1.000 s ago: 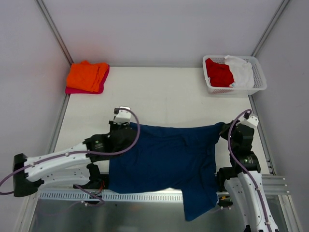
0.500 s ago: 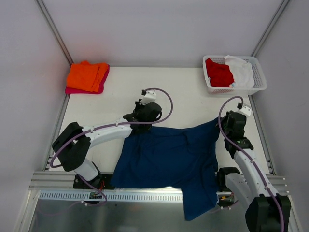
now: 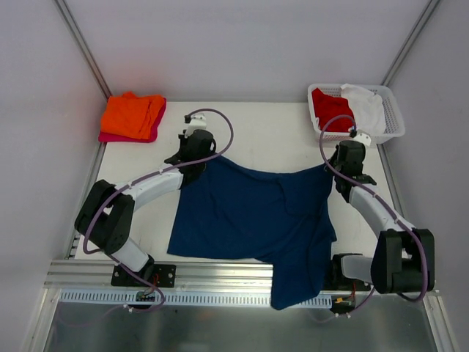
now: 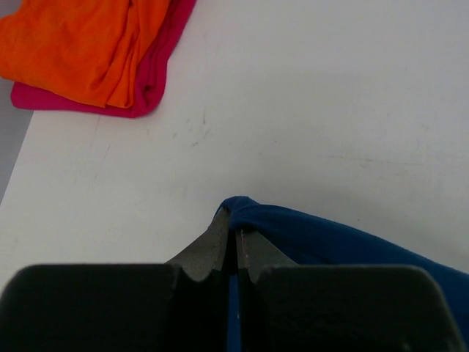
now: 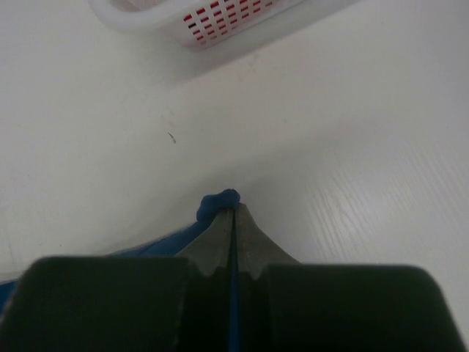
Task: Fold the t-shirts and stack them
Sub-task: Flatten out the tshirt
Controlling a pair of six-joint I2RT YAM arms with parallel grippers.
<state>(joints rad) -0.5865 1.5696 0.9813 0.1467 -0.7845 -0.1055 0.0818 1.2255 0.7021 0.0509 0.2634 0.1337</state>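
I should keep pulling the t-shirt's far corner with my right gripper until it gets to the basket (image 3: 320,134), because part of the navy blue t-shirt (image 3: 297,287) hangs over the front edge of the table.
The navy blue t-shirt (image 3: 256,220) lies spread over the middle of the table, one part hanging over the front edge. My left gripper (image 3: 192,155) is shut on its far left corner (image 4: 242,209). My right gripper (image 3: 344,167) is shut on its far right corner (image 5: 220,203). A folded orange t-shirt (image 3: 132,114) lies on a magenta-pink one (image 3: 117,136) at the far left corner, also in the left wrist view (image 4: 80,44). A red t-shirt (image 3: 331,110) and a white t-shirt (image 3: 366,108) lie in the basket.
The white plastic lattice basket (image 3: 393,132) stands at the far right corner, just beyond my right gripper; its wall shows in the right wrist view (image 5: 212,18). Grey rails run along both table sides. A metal rail runs along the front edge (image 3: 220,275).
Both grippers have moved away from the bases toward the far side, dragging the navy shirt's top edge up the table. The left went toward the far edge, the right toward the basket. The shirt lies flatter.
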